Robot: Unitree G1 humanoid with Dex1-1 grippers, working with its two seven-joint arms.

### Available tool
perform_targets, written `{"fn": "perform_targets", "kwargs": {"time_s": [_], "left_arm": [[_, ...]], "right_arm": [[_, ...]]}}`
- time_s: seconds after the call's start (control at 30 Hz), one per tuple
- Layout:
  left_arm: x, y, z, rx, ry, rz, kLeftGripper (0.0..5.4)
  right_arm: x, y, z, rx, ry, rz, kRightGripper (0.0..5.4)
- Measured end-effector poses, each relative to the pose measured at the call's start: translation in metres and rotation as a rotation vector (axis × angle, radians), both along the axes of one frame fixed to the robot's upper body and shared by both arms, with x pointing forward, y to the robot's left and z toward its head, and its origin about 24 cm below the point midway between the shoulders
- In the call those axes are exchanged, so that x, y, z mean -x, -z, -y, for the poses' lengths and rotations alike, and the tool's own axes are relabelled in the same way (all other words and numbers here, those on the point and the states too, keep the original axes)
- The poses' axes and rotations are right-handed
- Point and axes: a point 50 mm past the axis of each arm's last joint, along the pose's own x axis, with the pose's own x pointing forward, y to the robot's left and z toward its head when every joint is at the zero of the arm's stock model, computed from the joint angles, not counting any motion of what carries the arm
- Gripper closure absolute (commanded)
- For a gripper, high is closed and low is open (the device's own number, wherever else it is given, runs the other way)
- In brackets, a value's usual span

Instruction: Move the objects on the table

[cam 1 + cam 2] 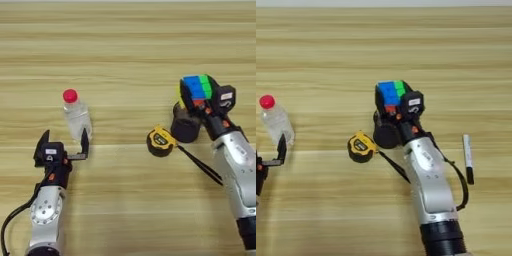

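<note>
The cube hangs clear above the cup, so my right gripper should keep carrying it to the open spot (440, 133) between cup and marker pen until the cube rests there.
A multicoloured puzzle cube (196, 88) is held off the table, and my right gripper (201, 101) is shut on it. Just below and in front of the cube stands a dark translucent cup (185, 128). A yellow-black tape measure (160, 141) lies left of the cup, its black strap (200, 162) trailing right under my right forearm. A small clear bottle (76, 114) with a red cap stands upright at the left. My left gripper (65, 143) is open just in front of the bottle, with one of its fingers (85, 142) touching or almost touching the bottle's base.
A black-and-white marker pen (468, 158) lies on the table (128, 45) to the right of my right arm. The wooden planks stretch bare across the far half of the table.
</note>
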Motion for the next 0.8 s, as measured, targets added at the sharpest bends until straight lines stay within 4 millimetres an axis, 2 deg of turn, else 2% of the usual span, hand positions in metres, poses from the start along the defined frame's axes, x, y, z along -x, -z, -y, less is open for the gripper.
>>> {"fn": "perform_targets", "kwargs": {"time_s": [0.13, 0.33, 0.5, 0.8], "left_arm": [[0.0, 0.0, 0.0, 0.0, 0.0, 0.0, 0.0], [0.0, 0.0, 0.0, 0.0, 0.0, 0.0, 0.0], [0.0, 0.0, 0.0, 0.0, 0.0, 0.0, 0.0], [0.0, 0.0, 0.0, 0.0, 0.0, 0.0, 0.0]], "right_arm": [[-0.001, 0.0, 0.03, 0.022, 0.126, -0.006, 2.06], [-0.001, 0.004, 0.05, 0.035, 0.216, -0.025, 2.06], [-0.001, 0.011, 0.057, 0.048, 0.256, -0.059, 2.06], [0.003, 0.047, 0.069, 0.077, 0.315, -0.2, 2.06]]}}
